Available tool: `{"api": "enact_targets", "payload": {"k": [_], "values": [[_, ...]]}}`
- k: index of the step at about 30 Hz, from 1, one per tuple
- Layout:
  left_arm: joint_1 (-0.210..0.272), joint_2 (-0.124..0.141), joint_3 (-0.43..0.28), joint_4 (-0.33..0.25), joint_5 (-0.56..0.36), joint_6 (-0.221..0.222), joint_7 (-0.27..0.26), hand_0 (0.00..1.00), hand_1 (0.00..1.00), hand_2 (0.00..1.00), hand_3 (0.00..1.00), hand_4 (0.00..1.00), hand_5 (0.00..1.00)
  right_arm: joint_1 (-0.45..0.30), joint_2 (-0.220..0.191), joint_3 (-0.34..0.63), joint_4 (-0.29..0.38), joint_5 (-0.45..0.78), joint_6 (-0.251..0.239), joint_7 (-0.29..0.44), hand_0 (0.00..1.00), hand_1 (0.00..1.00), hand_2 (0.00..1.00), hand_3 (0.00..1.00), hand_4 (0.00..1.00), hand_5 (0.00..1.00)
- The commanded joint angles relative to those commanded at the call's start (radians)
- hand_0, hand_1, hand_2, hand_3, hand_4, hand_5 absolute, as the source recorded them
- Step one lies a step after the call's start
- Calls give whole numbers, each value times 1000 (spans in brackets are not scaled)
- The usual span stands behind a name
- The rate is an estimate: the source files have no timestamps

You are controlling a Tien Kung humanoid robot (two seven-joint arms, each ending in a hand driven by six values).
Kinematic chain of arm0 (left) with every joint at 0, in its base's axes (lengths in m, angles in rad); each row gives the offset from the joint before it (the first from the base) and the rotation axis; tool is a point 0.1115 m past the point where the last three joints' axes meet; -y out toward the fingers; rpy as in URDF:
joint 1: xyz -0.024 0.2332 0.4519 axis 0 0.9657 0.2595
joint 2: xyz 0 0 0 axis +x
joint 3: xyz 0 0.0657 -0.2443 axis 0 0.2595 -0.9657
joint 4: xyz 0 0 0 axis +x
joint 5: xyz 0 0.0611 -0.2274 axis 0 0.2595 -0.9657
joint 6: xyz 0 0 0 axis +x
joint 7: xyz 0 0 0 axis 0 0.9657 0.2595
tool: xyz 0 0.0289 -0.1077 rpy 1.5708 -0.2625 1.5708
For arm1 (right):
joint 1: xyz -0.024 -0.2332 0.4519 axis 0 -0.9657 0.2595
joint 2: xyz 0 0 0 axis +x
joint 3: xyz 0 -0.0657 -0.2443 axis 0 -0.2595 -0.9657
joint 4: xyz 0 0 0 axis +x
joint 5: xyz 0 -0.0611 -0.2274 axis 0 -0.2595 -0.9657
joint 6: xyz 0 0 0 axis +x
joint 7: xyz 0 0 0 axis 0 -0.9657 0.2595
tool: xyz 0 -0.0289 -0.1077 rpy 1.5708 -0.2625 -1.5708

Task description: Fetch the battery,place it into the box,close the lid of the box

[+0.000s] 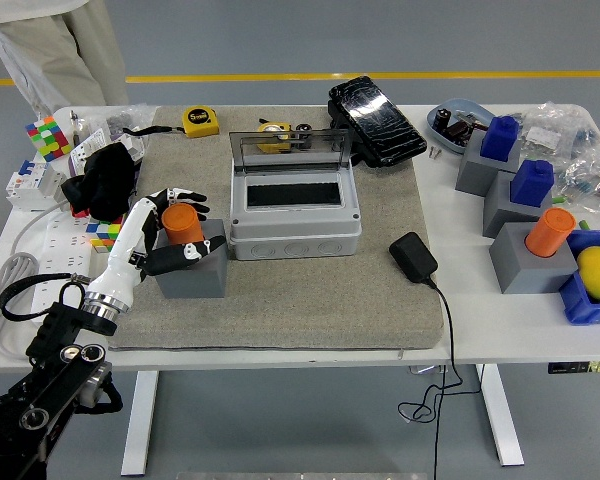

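The orange battery [183, 223] is standing sunk into the grey block. When I lift the battery, it will slide out and leave an empty round hole behind.
The orange cylindrical battery [183, 224] stands upright in a grey block [191, 266] on the left of the grey mat. My left hand [176, 224] reaches it from the lower left, fingers [179, 195] spread behind the battery and the thumb [189, 252] lying in front of it on the block. The hand brackets the battery without gripping it. The grey box [293, 213] sits at mid-mat, its clear lid [289, 151] standing open at the back. My right hand is out of view.
A person [55, 45] stands at the far left corner. A black charger [413, 256] with its cable lies right of the box, a black pack [377, 118] behind it. Grey blocks with blue and orange parts [536, 250] and a lemon [599, 271] fill the right side.
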Motion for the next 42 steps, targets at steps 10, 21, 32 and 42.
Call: {"api": "enact_targets", "payload": {"k": [10,21,32,42], "values": [[-38,-35,22,63,-50,32,-73,334,302,325,333,998,2,-1,1,-5,0,4,-1,0,545,601,587,543,921,458],[-66,-68,39,102,-104,55,-123,109,106,193,229,934,2,-2,2,-9,1,5,-2,2,545,601,588,543,922,457],[-82,-78,51,115,-126,63,-148,40,63,162,208,902,2,0,2,-8,1,5,-4,4,544,601,585,543,921,457],[-83,-38,65,-62,41,80,20,44,69,168,209,905,2,-1,1,-10,1,5,-5,4,544,600,584,543,922,457]]}}
